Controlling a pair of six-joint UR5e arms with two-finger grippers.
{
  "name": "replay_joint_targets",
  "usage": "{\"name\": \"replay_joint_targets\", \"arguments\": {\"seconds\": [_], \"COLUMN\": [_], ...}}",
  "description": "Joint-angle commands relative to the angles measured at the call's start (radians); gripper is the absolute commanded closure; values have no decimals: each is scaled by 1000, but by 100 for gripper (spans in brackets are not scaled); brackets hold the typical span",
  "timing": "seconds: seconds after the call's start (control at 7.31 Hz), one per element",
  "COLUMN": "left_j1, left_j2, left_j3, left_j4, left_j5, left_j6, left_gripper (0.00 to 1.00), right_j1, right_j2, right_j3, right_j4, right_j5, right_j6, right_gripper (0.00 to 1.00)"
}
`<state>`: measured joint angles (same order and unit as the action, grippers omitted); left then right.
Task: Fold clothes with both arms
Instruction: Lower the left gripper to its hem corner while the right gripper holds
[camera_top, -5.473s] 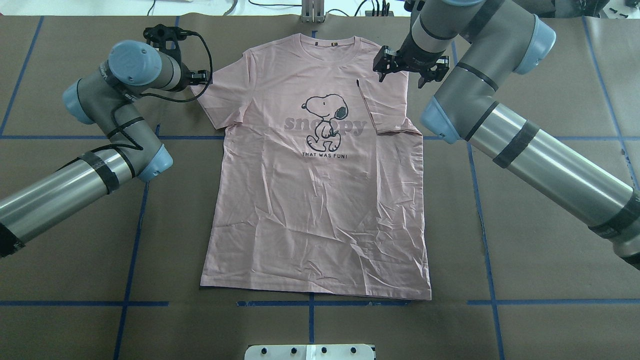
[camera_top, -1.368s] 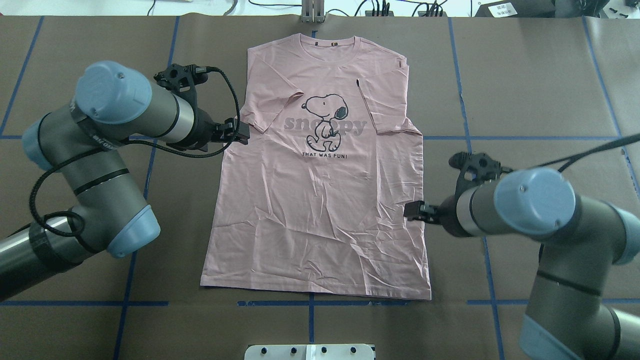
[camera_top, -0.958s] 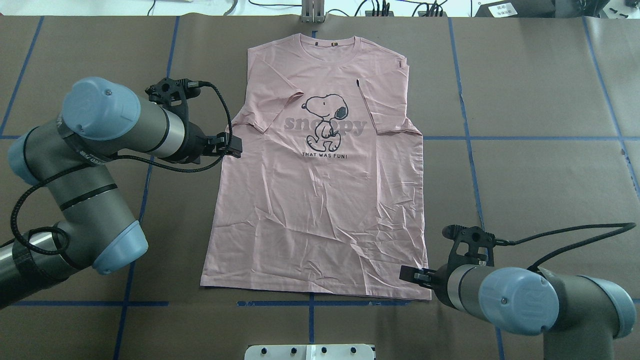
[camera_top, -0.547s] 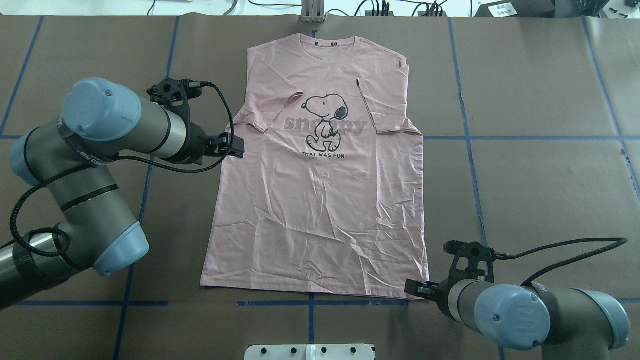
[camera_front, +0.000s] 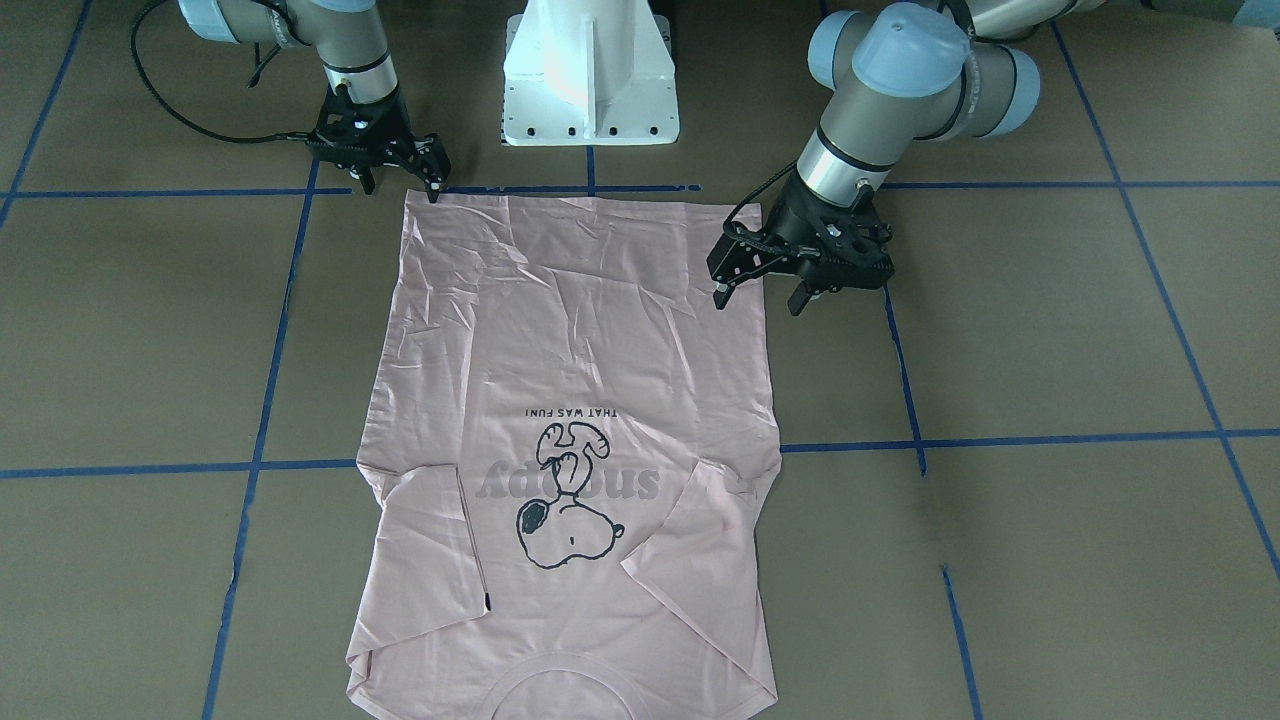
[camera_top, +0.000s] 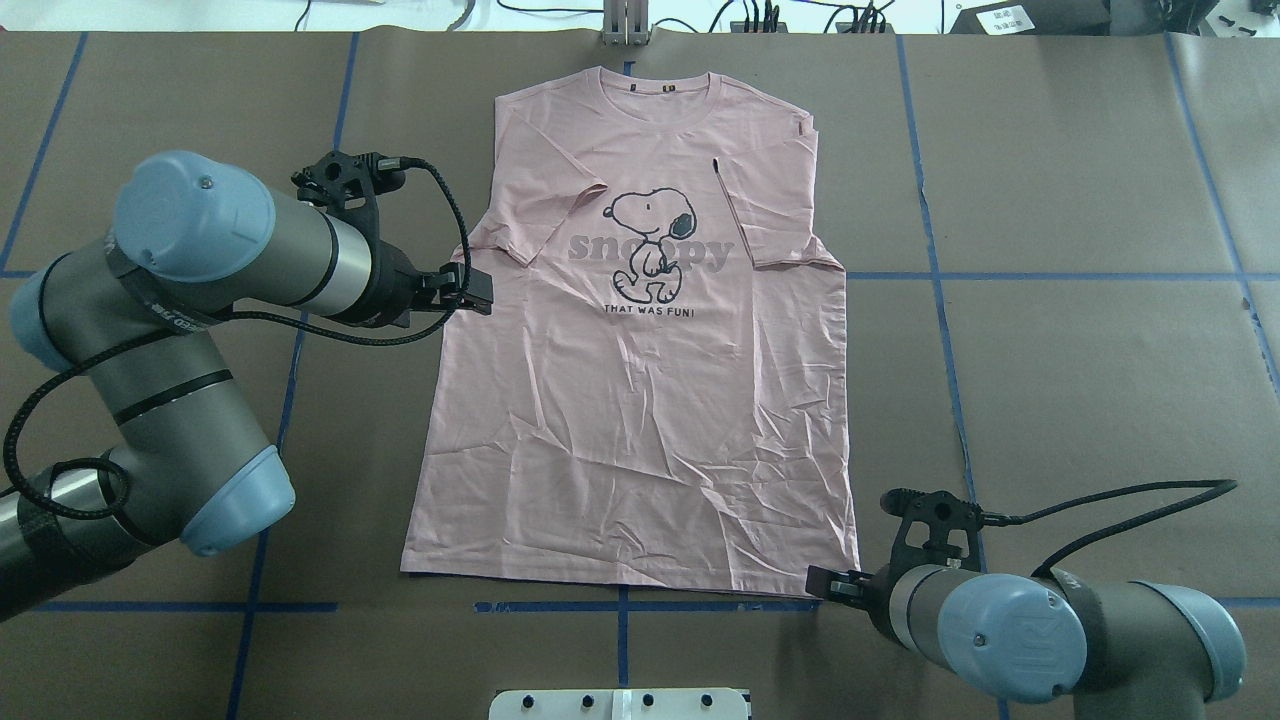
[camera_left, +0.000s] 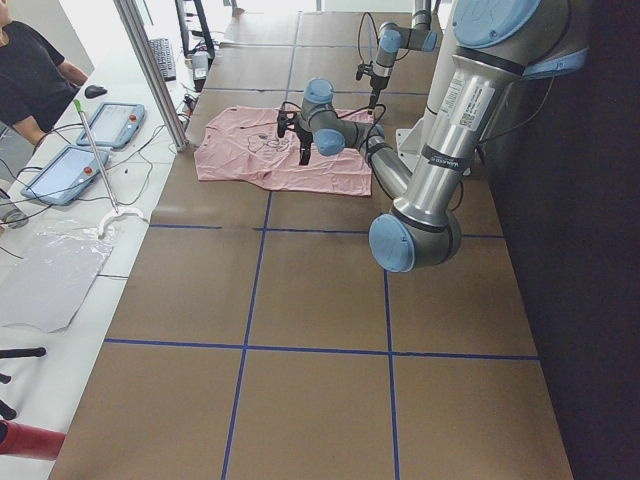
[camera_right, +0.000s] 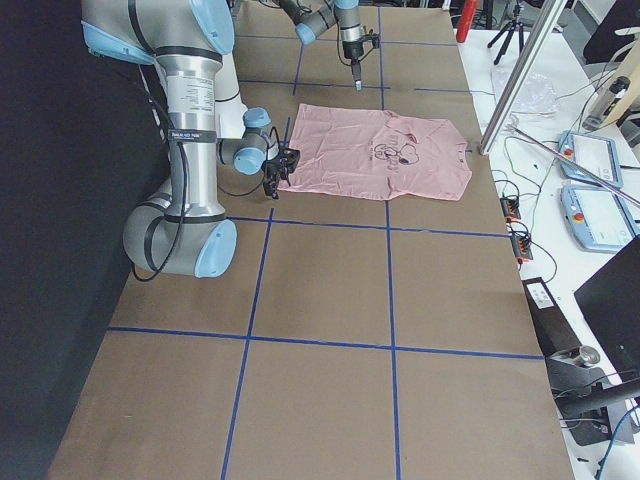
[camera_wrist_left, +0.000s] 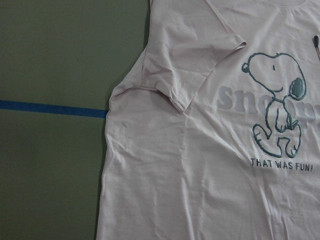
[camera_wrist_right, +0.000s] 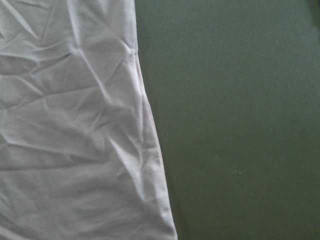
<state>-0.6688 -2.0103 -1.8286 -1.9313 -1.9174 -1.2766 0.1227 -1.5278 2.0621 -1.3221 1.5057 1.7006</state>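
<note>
My grippers will lift the hem of the pale pink T-shirt and fold it over toward the collar, with the sleeves shut inside, because both sleeves already lie flat on its front.
The pale pink T-shirt lies flat and face up on the brown table, Snoopy print showing, both sleeves folded in onto the front. It also shows in the front view. My left gripper is open and empty, raised over the shirt's left side edge below the armpit; in the front view its fingers stand apart. My right gripper is open and empty at the hem's right corner, seen low over it in the front view. The wrist views show only shirt and table, no fingers.
The white pedestal base stands at the table's robot side. Blue tape lines cross the brown table cover. A white plate sits at the near edge. An operator and tablets are beyond the collar end.
Over the last seconds the left sleeve was folded onto the front and both arms left the collar end. In the last half second the right gripper settled at the hem corner; the left barely shifted.
</note>
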Motion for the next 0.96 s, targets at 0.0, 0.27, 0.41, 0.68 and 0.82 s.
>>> {"name": "replay_joint_targets", "arguments": {"seconds": [0.0,0.27,0.41,0.68,0.82], "left_j1": [0,0,0,0,0], "left_j2": [-1,2,2,-4,-4], "left_j3": [-12,-12,-12,-14,-14], "left_j4": [0,0,0,0,0], "left_j5": [0,0,0,0,0], "left_j6": [-1,-1,-1,-3,-3], "left_gripper": [0,0,0,0,0], "right_j1": [-6,3,3,3,5], "right_j2": [28,25,18,11,11], "right_j3": [-19,-7,-10,-16,-14], "right_j4": [0,-2,-2,-11,-12], "right_j5": [11,39,39,39,39], "right_j6": [-1,-1,-1,1,-1], "right_gripper": [4,5,5,5,17]}}
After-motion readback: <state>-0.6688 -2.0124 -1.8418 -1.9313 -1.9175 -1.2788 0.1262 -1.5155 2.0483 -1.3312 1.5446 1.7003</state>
